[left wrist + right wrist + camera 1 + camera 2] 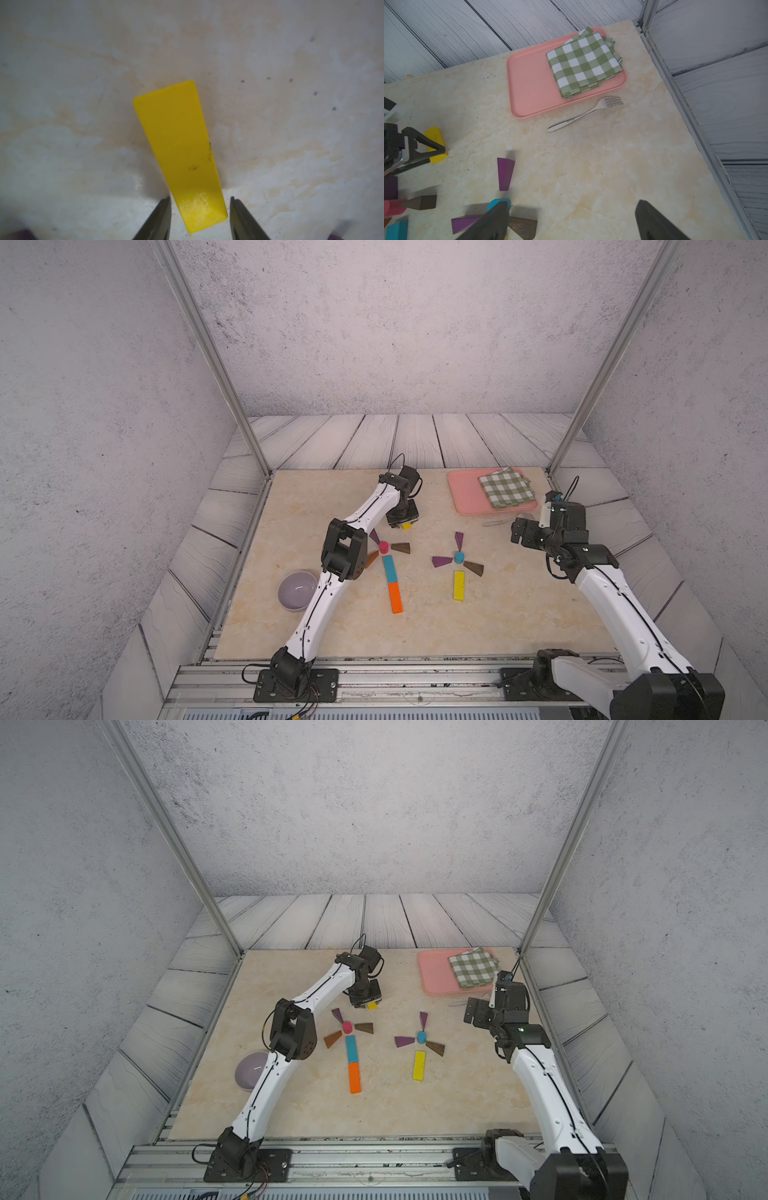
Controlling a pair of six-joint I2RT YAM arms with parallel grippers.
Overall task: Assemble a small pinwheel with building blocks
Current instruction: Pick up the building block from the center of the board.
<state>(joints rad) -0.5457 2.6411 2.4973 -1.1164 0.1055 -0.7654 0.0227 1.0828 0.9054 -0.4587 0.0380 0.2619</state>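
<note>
Next, I grip the yellow block straight and deeper before I put it against the yellow bar (458, 597), because the block is at a slant with its near end (203, 211) just inside my left gripper's fingers.
A yellow bar (178, 149) lies on the marble top, one end between the fingers of my left gripper (200, 198). The jaws stand open, with a gap on each side. In both top views that gripper (405, 524) points down just behind a pink cylinder (383, 547) ringed by a purple wedge (374, 536) and brown wedges, with a teal bar (389, 567) and an orange bar (395, 597) below it. To the right a blue cylinder (459, 557) has purple wedges, a brown wedge and a yellow bar (459, 585). My right gripper (572, 202) hovers open and empty.
A pink tray (467, 493) with a folded green checked cloth (505, 487) sits at the back right. A fork (583, 115) lies just in front of it. A lilac bowl (297, 589) stands at the left edge beside my left arm.
</note>
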